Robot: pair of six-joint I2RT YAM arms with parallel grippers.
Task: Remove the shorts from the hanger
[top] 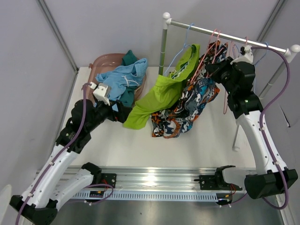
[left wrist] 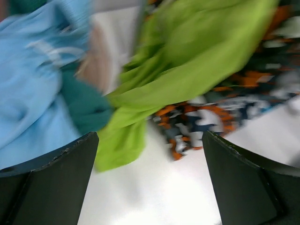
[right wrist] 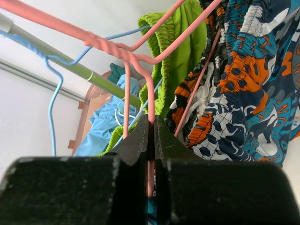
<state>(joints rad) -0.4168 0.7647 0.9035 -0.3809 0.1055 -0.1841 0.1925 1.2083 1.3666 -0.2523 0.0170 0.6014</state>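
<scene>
My left gripper keeps moving in until it closes on the printed shorts' hem (top: 186,124), because that hem lies free and my right gripper is holding the pink hanger's wire (right wrist: 150,97).
The lime green shorts (top: 161,96) hang from a blue hanger (right wrist: 51,93) on the rail (top: 225,35) and trail onto the table. Two printed shorts (top: 201,89) hang beside them on pink hangers, their lower part (top: 171,123) lying on the table. The light blue shorts (top: 123,77) and dark teal shorts (top: 129,58) lie in a pink basket (top: 101,62). My left gripper (left wrist: 150,178) is open and empty above the table, just short of the lime green hem (left wrist: 122,145). My right gripper (right wrist: 151,124) is shut on a pink hanger's wire (right wrist: 150,101) under the rail.
The rail's upright post (top: 162,51) stands behind the lime green shorts. A second rack leg (top: 236,136) stands on the right of the table. Grey walls close in the left and back. A metal rail (top: 154,180) carries both arm bases at the near edge.
</scene>
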